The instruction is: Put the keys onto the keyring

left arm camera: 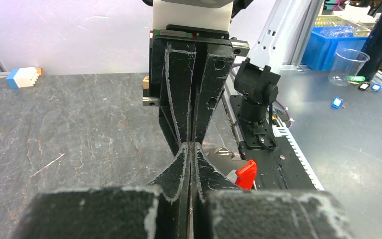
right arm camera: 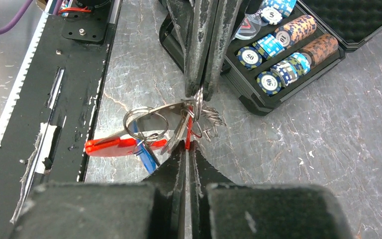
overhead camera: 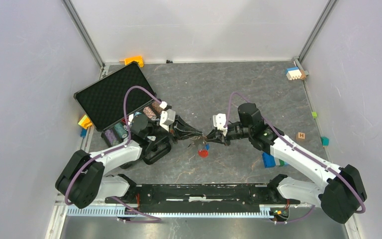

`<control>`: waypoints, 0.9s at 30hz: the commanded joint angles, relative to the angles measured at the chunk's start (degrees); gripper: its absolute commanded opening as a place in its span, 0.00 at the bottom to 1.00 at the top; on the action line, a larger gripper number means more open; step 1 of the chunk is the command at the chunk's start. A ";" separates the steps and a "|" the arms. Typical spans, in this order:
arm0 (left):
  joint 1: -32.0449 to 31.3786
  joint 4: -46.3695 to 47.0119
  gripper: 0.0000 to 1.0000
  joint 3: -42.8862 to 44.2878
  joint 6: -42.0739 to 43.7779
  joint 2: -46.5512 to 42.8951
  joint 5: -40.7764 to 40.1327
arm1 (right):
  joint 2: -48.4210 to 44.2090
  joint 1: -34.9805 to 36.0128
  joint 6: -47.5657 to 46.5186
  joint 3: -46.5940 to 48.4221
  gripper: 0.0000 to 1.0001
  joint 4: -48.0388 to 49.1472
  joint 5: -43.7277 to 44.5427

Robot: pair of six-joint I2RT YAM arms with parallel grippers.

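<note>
The red key is pinched in my right gripper below the silvery ring, so next my right gripper lets go and grabs the silvery ring before my left gripper opens.
The two grippers meet tip to tip over the middle of the table. My left gripper is shut on the keyring at its silvery ring and chain end. From that bunch hang a metal ring, a key with a red plastic head and the blue key. My right gripper is shut, and a thin red sliver, seemingly another red key seen edge-on, is pinched at its tips beside a bare metal blade. The bunch hangs well above the table.
An open black case with rows of poker chips lies behind the left arm. Loose blocks lie about: orange, blue-and-white, a wooden cube, a blue one by the right arm. The black base rail runs along the near edge.
</note>
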 commanded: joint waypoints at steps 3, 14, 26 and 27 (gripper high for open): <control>0.21 5.85 0.02 -0.04 -0.77 -0.59 -2.18 | -1.04 0.58 1.31 -0.32 0.00 2.60 0.37; 0.15 12.50 0.02 -0.66 -2.93 1.18 -1.59 | 0.85 3.30 1.67 0.04 0.00 2.90 1.19; -0.01 17.64 0.02 -1.15 -7.30 1.93 -0.31 | 2.28 4.27 2.45 0.73 0.03 3.51 4.80; 0.02 17.67 0.02 -1.18 -7.24 1.76 -0.29 | 2.12 4.31 1.81 0.95 0.09 2.88 5.18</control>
